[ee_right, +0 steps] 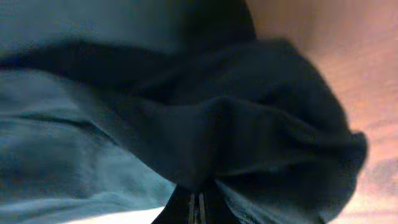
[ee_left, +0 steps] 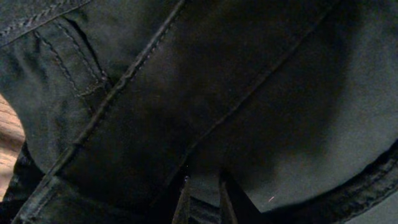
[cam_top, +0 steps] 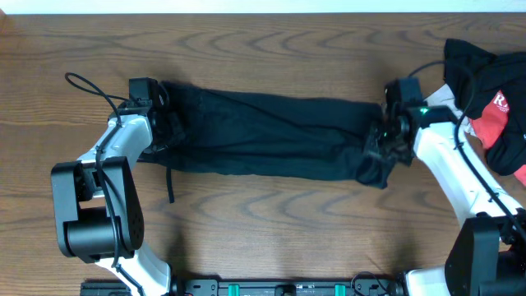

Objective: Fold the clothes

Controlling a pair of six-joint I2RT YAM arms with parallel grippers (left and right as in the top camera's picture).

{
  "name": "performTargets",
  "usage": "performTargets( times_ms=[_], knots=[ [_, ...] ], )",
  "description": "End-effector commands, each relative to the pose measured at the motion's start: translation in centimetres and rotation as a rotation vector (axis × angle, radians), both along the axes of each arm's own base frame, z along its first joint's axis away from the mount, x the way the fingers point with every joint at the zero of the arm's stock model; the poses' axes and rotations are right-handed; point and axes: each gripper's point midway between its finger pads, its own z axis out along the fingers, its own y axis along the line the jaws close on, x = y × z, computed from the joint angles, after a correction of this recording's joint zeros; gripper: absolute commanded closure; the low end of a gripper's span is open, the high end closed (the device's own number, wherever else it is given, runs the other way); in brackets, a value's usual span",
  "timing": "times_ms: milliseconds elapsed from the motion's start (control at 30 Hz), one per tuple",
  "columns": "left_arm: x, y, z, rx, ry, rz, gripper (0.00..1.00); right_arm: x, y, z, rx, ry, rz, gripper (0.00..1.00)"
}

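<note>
The bunched leg end [cam_top: 375,169] hangs crooked from my right gripper, so next I draw it out flat first, then take the trousers nearer their middle [cam_top: 329,141].
A pair of black trousers [cam_top: 263,136] lies stretched left to right across the wooden table. My left gripper [cam_top: 160,123] is at the waist end on the left, open a little over the cloth. In the left wrist view the dark seamed fabric [ee_left: 217,93] fills the frame behind my left gripper's fingertips [ee_left: 202,193]. My right gripper [cam_top: 386,136] is at the bunched leg end on the right, shut on a fold. In the right wrist view the cloth [ee_right: 217,124] hangs over my right gripper's closed fingertips [ee_right: 197,202].
A pile of other clothes [cam_top: 493,90], black with a red and white piece, lies at the far right edge behind my right arm. A black drawstring [cam_top: 170,185] trails from the waist towards the front. Bare wood [cam_top: 271,230] lies in front of the trousers.
</note>
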Motion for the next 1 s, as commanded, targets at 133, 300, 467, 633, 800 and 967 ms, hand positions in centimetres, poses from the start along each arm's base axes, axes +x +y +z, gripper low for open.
performTargets(
  times_ms=[133,300,467,633,800,967],
  knots=[
    [-1.2,0.9,-1.3,0.027,0.048,0.011,0.81,4.9,-0.4,6.0,0.021,-0.181,-0.034,0.99],
    [-1.1,0.9,-1.3,0.027,0.044,0.011,0.82,5.2,-0.7,6.2,0.014,-0.189,-0.041,0.99],
    [-0.4,0.9,-0.7,0.030,0.016,0.012,0.82,5.5,-2.6,5.8,-0.067,-0.189,-0.080,0.99],
    [0.5,1.0,0.9,0.034,-0.039,0.016,0.81,5.5,-3.7,4.3,-0.103,-0.147,-0.093,0.99],
    [1.1,1.1,1.4,0.035,-0.066,0.021,0.81,5.7,-5.1,1.2,-0.132,-0.071,-0.099,0.99],
    [1.6,1.2,1.6,0.038,-0.089,0.021,0.82,5.3,-6.8,-1.2,-0.184,0.000,-0.126,0.99]
  ],
)
